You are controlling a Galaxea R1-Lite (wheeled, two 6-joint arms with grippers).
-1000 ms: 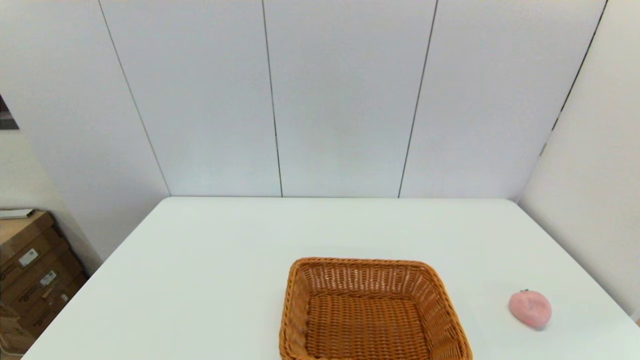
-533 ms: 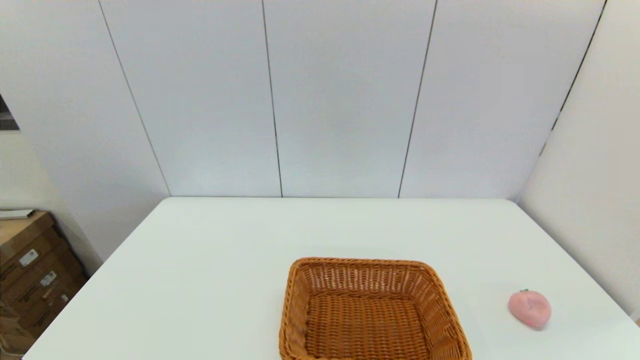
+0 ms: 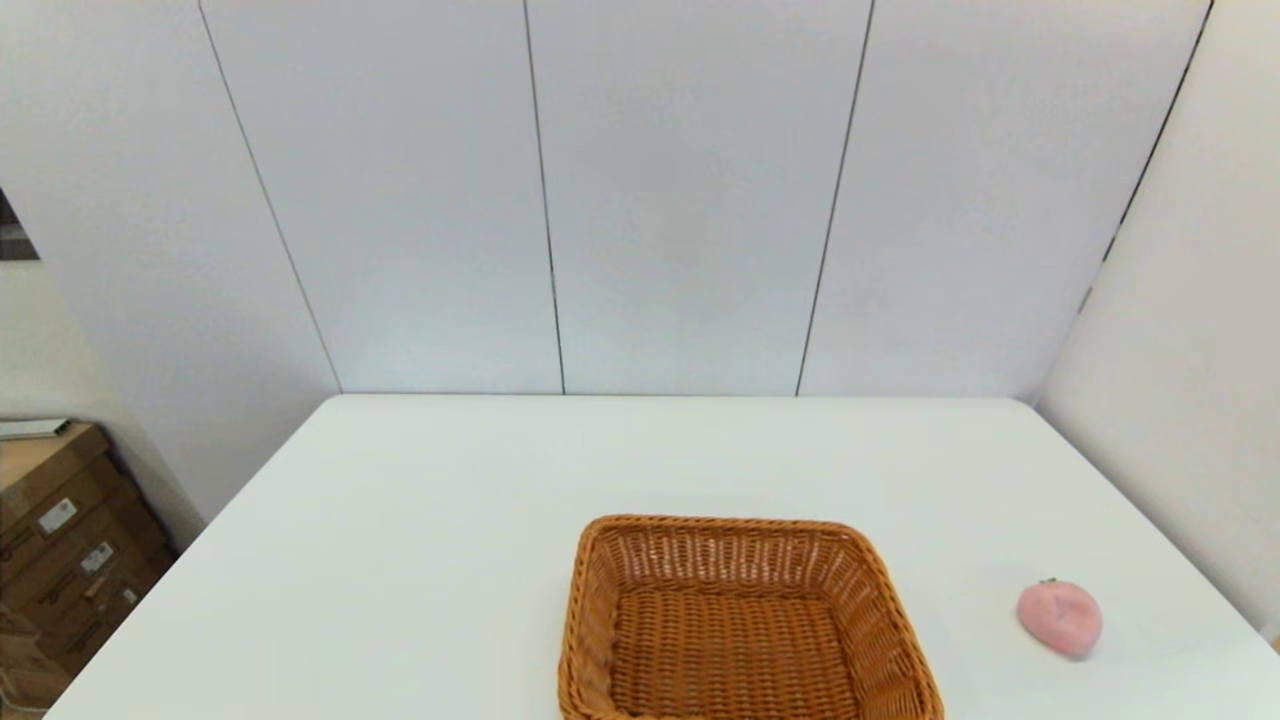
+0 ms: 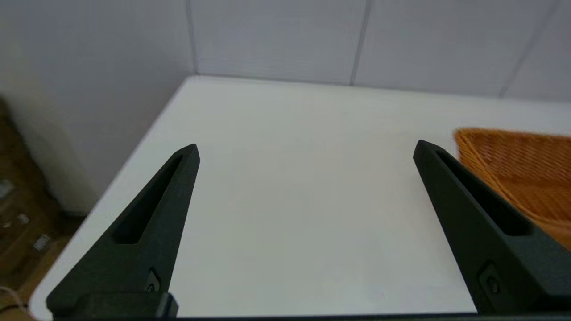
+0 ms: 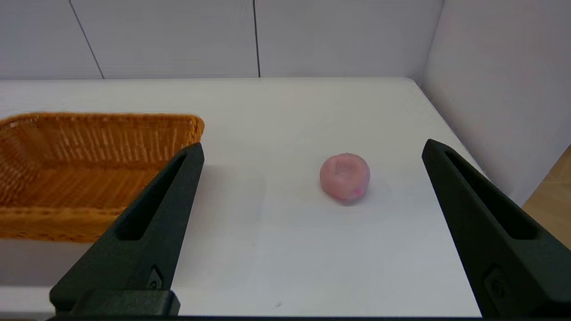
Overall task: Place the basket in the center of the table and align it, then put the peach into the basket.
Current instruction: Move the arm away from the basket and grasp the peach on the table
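The peach sits apart from the basket, ahead of my right gripper's open fingers, so I go on reaching down until they have its middle [image 3: 1060, 618] between them.
The orange-brown wicker basket [image 3: 738, 625] sits on the white table [image 3: 420, 540] at the near middle, a little right of centre, its near edge cut off by the head view. It holds nothing. The pink peach [image 3: 1060, 618] lies on the table to the basket's right, well apart from it. My right gripper [image 5: 312, 149] is open above the near table edge, with the peach [image 5: 345, 176] ahead between its fingers and the basket [image 5: 89, 165] off to one side. My left gripper [image 4: 305, 149] is open over bare table, the basket's [image 4: 522, 174] corner beside one finger. Neither arm shows in the head view.
White wall panels [image 3: 690, 200] stand behind the table's far edge and along its right side. Stacked cardboard boxes [image 3: 60, 540] sit on the floor past the table's left edge.
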